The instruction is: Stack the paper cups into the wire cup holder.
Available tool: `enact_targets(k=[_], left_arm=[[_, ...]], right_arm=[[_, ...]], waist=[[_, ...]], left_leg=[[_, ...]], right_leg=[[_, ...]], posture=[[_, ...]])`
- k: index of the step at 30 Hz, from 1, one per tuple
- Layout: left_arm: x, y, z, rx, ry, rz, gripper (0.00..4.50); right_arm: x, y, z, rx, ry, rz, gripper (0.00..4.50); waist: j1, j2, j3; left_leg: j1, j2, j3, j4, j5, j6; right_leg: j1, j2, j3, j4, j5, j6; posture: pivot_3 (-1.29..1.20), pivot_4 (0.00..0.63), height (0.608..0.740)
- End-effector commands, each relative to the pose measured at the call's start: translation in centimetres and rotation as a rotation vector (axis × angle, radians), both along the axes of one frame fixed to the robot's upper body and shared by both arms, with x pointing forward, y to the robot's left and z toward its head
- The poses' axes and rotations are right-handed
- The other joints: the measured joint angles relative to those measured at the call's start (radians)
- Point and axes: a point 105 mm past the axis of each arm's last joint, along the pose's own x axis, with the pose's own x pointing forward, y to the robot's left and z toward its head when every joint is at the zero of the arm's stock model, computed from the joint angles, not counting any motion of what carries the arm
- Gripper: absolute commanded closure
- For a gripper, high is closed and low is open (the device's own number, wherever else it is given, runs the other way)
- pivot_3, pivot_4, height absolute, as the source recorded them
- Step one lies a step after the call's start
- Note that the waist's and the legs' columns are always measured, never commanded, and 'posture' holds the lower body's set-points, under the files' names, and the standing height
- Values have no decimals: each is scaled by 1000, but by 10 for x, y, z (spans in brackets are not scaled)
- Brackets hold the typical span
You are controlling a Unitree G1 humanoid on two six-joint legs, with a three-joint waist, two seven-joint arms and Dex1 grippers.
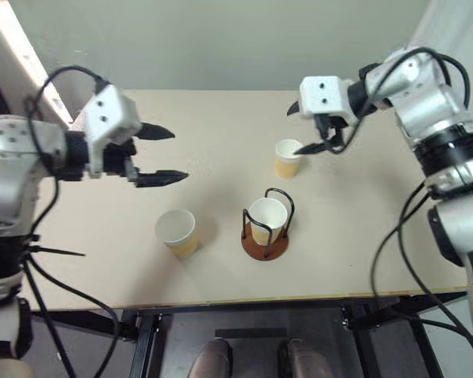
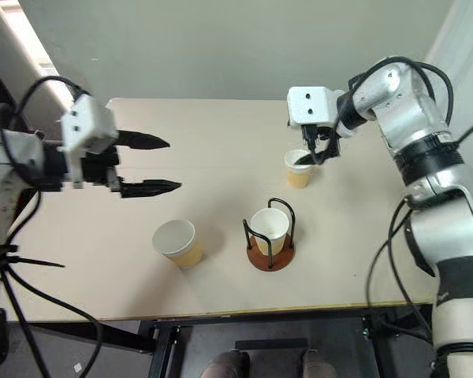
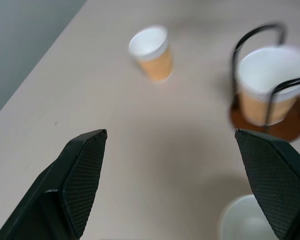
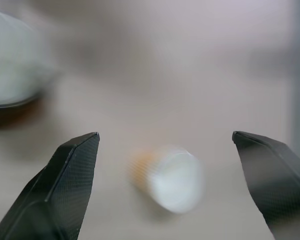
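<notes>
The cup [image 1: 286, 166] behind the holder is upright and free under my right gripper's open fingers, so I should keep going down until the cup's rim [image 1: 299, 144] is between them.
Three paper cups stand on the tan table [image 1: 221, 118]. One paper cup [image 1: 268, 219] sits upright inside the wire cup holder [image 1: 265, 246], which has a reddish-brown disc base and black wire loops. A second cup [image 1: 177, 231] stands to the holder's left, nearer the front edge. The third cup [image 1: 288, 157] stands behind the holder to the right. My right gripper [image 1: 297, 130] hangs open just above this third cup [image 4: 172, 177], which shows between its fingers [image 4: 70, 185]. My left gripper [image 1: 180, 154] is open and empty, above the table behind the second cup [image 3: 245, 220].
The table's front edge [image 1: 244, 301] runs close below the holder, with a black frame under it. A pale wall [image 1: 221, 39] rises behind the table's far edge. Black cables [image 1: 394, 260] loop down from both arms at the sides.
</notes>
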Motion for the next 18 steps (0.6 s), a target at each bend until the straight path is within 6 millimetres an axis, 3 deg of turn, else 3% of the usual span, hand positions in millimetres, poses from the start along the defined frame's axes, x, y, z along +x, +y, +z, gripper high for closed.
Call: enact_targets(k=[1, 4, 8, 15, 18], left_arm=[[-5, -5, 8, 2, -50, -14, 91], [-6, -8, 5, -16, -40, -15, 91], [-8, -13, 6, -43, -44, -7, 91], [-13, -15, 5, -55, -33, 7, 91], [-16, -15, 6, -60, -28, 9, 91]], right_arm=[[14, 0, -13, -13, -13, -55, 288], [20, 2, -31, -21, 14, -103, 288], [29, -1, -49, -49, 0, -172, 288], [33, -5, -79, -74, 33, -240, 288], [36, -7, -90, -92, 21, -267, 886]], waist=[[0, 0, 0], [1, 1, 0], [1, 1, 0], [2, 1, 0], [4, 1, 0]], left_leg=[[0, 0, 0, 0, -1, -1], [-5, 0, 1, 0, -3, -4], [-9, 1, 1, 0, 0, -15], [-15, 2, 1, 2, -2, -15], [-15, 2, 1, 2, -2, -15]], right_leg=[[-1, 0, 0, 0, 0, 0], [-6, 0, -1, 0, 5, 9], [-9, 1, -2, -1, 5, 9], [-10, 1, -3, -3, 6, 10], [-10, 1, -3, -4, 6, 10]], posture=[[0, 150, 740], [0, 150, 740], [0, 150, 740], [0, 150, 740], [0, 150, 740]])
